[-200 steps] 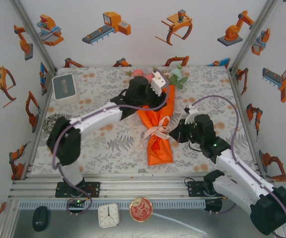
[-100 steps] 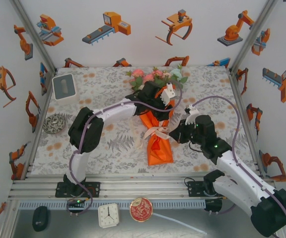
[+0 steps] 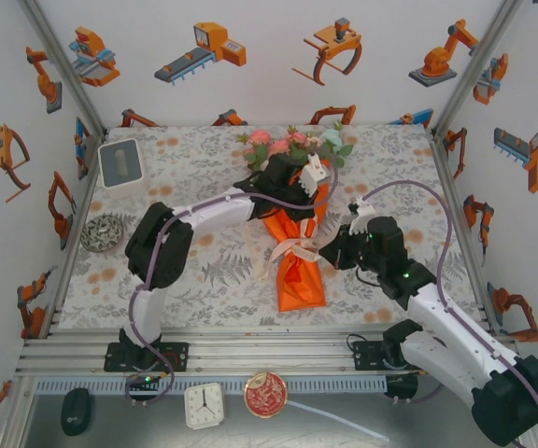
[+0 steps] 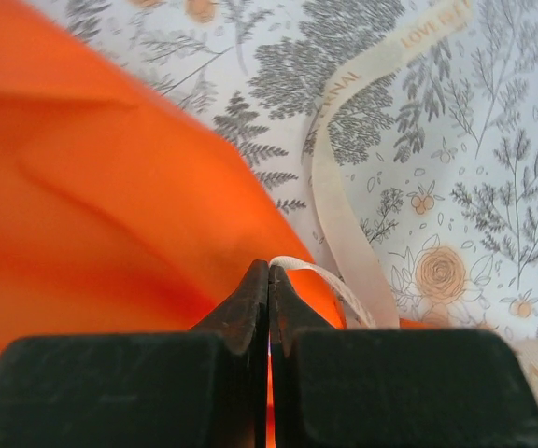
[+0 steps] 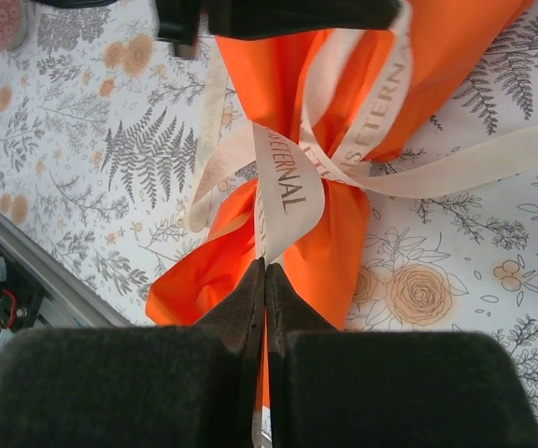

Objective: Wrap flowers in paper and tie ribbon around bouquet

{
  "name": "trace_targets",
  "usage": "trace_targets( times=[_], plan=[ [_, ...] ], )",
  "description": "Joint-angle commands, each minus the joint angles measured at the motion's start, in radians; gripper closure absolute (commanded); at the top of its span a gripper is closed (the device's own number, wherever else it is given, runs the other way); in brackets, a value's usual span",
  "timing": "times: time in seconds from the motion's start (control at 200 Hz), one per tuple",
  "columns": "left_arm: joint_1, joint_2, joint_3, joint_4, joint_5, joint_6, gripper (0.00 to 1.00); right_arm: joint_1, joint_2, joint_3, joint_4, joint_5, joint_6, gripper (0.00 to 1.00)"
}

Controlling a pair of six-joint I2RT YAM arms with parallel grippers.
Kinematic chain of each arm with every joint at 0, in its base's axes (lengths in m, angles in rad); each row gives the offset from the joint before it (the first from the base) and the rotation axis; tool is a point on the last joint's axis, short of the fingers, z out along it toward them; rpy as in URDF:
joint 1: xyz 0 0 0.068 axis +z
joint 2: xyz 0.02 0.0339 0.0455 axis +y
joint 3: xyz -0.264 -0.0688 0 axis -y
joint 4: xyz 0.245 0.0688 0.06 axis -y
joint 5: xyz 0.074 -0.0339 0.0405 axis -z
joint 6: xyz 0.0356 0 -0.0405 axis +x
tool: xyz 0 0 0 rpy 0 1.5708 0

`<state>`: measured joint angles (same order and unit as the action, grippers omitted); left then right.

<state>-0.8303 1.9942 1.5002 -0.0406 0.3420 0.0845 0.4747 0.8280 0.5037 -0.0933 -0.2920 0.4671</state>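
Ribbon loops go in different directions from the knot [image 5: 319,162] to my grippers. My left gripper should keep pulling its loop [image 5: 381,110] until the knot is snug, and then let go.
The bouquet lies mid-table, its flowers [image 3: 292,145] pointing to the far side and the orange paper [image 3: 299,275] cone pointing toward me. A cream ribbon [image 3: 292,246] is knotted round its waist. My left gripper [image 3: 304,207] reaches over the upper part of the cone. In the left wrist view it [image 4: 269,267] is shut on a thin strand of ribbon [image 4: 344,219] beside the paper [image 4: 110,205]. My right gripper [image 3: 326,252] sits at the right of the knot. There it [image 5: 265,267] is shut on a printed loop of ribbon [image 5: 290,182] over the paper [image 5: 344,243].
A white box [image 3: 120,163] and a metal dish [image 3: 103,233] stand by the left wall. On the front ledge are a black mouse [image 3: 76,411], a small clock [image 3: 204,404] and a red round tin [image 3: 265,394]. Walls close three sides.
My left arm has swung right, from the flower end down to the cone, and its jaws have closed on a ribbon strand. The right gripper has stayed shut in place.
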Motion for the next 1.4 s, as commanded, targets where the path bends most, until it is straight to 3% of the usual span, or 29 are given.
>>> trace_targets(
  times=[0.0,0.15,0.405,0.526,0.686,0.796,1.031,1.257,1.392],
  plan=[
    [0.002,-0.171,-0.091,0.109,-0.154,-0.156,0.95,0.005,0.006,-0.008,0.018,0.031,0.005,1.00],
    [-0.032,-0.327,-0.284,0.176,-0.339,-0.259,0.91,0.006,0.037,0.002,0.037,0.049,0.019,1.00],
    [-0.106,-0.538,-0.452,0.077,-0.575,-0.511,0.91,0.005,0.168,0.073,0.081,0.081,0.070,1.00],
    [-0.144,-0.631,-0.502,0.002,-0.672,-0.709,0.91,0.005,0.250,0.120,0.108,0.074,0.101,1.00],
    [-0.248,-0.653,-0.582,0.082,-0.668,-0.936,0.92,0.005,0.331,0.145,0.193,0.057,0.147,1.00],
    [-0.318,-0.608,-0.576,0.105,-0.675,-1.014,0.82,0.005,0.354,0.158,0.210,0.053,0.171,1.00],
    [-0.330,-0.467,-0.531,0.124,-0.638,-0.955,0.70,0.005,0.332,0.162,0.202,0.040,0.191,1.00],
    [-0.328,-0.566,-0.581,0.252,-0.661,-0.691,0.45,0.005,0.298,0.153,0.191,0.031,0.167,1.00],
    [-0.325,-0.639,-0.592,0.240,-0.701,-0.529,0.39,0.006,0.308,0.167,0.193,-0.024,0.144,1.00]
  ],
)
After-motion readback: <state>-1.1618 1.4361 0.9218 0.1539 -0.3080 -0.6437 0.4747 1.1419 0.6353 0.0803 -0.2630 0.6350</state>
